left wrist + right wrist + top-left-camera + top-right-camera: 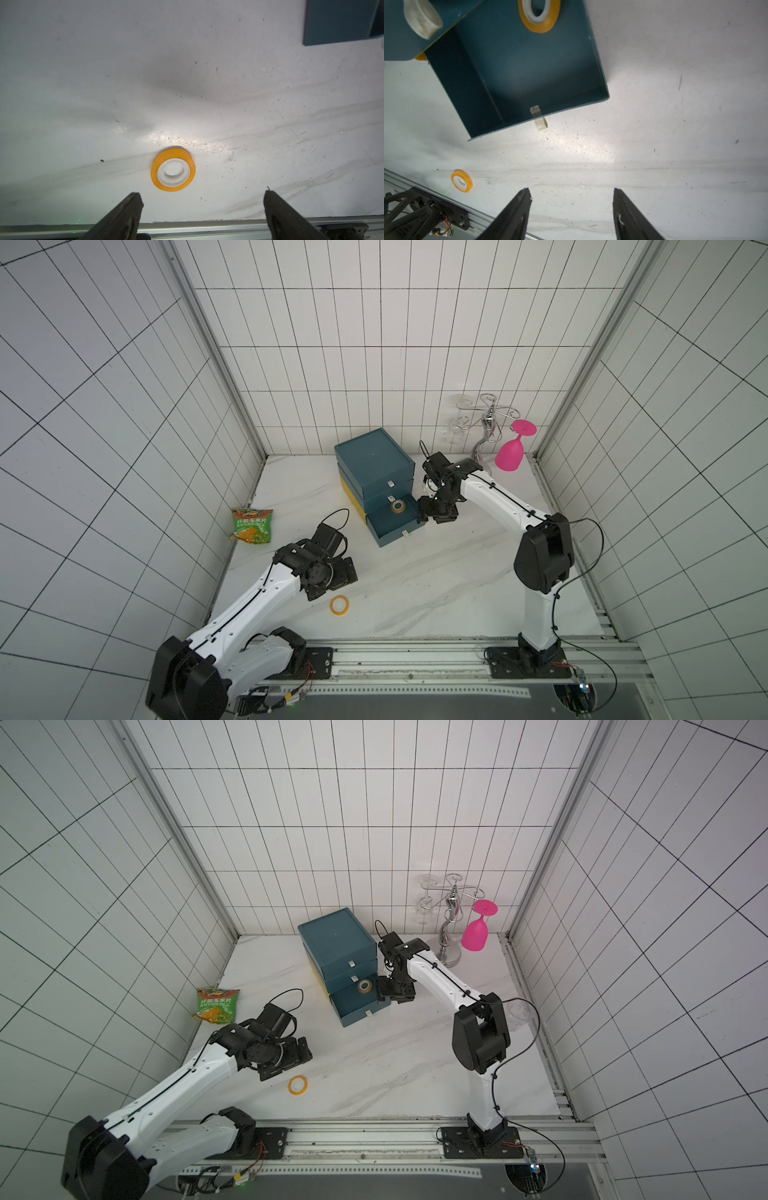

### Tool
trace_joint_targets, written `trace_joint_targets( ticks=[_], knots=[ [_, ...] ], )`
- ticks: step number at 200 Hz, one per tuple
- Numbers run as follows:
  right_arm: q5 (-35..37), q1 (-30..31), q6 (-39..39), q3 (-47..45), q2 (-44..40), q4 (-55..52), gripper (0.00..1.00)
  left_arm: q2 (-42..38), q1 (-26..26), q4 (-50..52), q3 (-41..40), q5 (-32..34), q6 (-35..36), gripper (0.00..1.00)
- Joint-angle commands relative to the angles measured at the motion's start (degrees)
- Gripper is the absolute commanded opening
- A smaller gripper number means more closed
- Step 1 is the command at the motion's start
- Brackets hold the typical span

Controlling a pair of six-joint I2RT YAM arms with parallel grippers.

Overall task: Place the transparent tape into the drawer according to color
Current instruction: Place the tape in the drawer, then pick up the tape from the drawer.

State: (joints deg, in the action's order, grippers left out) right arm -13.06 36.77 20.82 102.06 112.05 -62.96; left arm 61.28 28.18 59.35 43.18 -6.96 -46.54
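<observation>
The bottom drawer (402, 533) will slide fully shut when the robot pushes it, because it sticks straight out and the roll inside (397, 506) lies below the drawer's rim.
One orange-yellow transparent tape roll (339, 605) (298, 1085) lies flat on the white table near the front. In the left wrist view this roll (173, 170) sits just ahead of my left gripper (202, 194), whose fingers stand wide open and empty. A second orange-yellow roll (398, 506) (365, 986) (539, 14) lies inside the pulled-out bottom drawer (399, 533) (519, 68) of the blue cabinet (374, 464). My right gripper (571, 190) is open with nothing between its fingers, and it hangs beside the drawer's right side (436, 514).
A green snack bag (251, 526) lies by the left wall. A metal glass rack with a pink goblet (515, 448) stands at the back right. An aluminium rail (415, 655) runs along the table's front edge. The two upper drawers are shut.
</observation>
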Motion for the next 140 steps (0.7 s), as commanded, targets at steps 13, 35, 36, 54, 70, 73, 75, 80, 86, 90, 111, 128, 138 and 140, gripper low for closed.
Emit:
trace_joint_targets(
  ticks=[13, 35, 36, 54, 70, 73, 75, 80, 86, 90, 111, 128, 138, 140],
  knots=[
    [-1.26, -0.03, 0.53, -5.72, -4.45, 1.45, 0.68, 2.18, 2.74, -0.50, -1.04, 1.19, -1.65, 0.88],
    [-1.66, -0.21, 0.95, -8.32, -6.18, 2.19, 0.68, 4.45, 4.24, -1.49, -0.86, 0.56, -1.36, 0.83],
    [-1.68, -0.21, 0.97, -8.43, -6.29, 2.25, 0.68, 4.55, 4.33, -1.55, -0.88, 0.55, -1.36, 0.82],
    [-2.03, -0.38, 1.48, -10.34, -7.74, 3.22, 0.69, 6.59, 6.01, -2.33, -1.03, 0.81, -1.28, 0.78],
    [-2.36, -0.47, 1.85, -11.63, -8.63, 3.86, 0.69, 7.99, 6.67, -3.56, -1.17, 0.90, -1.18, 0.75],
    [-2.40, -0.48, 1.90, -11.82, -8.80, 3.94, 0.69, 8.26, 6.75, -3.76, -1.17, 0.90, -1.22, 0.74],
    [-2.41, -0.48, 1.93, -11.98, -8.89, 4.02, 0.69, 8.42, 6.78, -3.88, -1.17, 0.83, -1.19, 0.74],
    [-2.41, -0.47, 2.02, -12.25, -9.15, 4.15, 0.69, 8.81, 6.86, -4.27, -1.10, 0.97, -1.18, 0.73],
    [-2.41, -0.48, 2.10, -12.57, -9.38, 4.37, 0.69, 9.30, 7.10, -4.67, -1.08, 0.94, -1.21, 0.72],
    [-2.49, -0.56, 2.12, -12.71, -9.54, 4.43, 0.69, 9.66, 7.21, -4.89, -1.07, 0.90, -1.19, 0.71],
    [-2.50, -0.71, 2.09, -13.03, -10.00, 4.49, 0.69, 11.43, 7.91, -5.62, -1.19, 1.32, -1.15, 0.69],
    [-2.41, -0.91, 2.12, -13.12, -10.36, 4.49, 0.70, 12.50, 8.19, -6.00, -1.51, 1.58, -1.22, 0.66],
    [-2.42, -1.06, 2.12, -13.20, -10.58, 4.44, 0.69, 12.80, 8.37, -6.34, -1.73, 1.69, -1.33, 0.65],
    [-2.41, -1.06, 2.08, -13.20, -10.61, 4.43, 0.69, 12.94, 8.44, -6.46, -1.77, 1.62, -1.35, 0.65]
  ],
)
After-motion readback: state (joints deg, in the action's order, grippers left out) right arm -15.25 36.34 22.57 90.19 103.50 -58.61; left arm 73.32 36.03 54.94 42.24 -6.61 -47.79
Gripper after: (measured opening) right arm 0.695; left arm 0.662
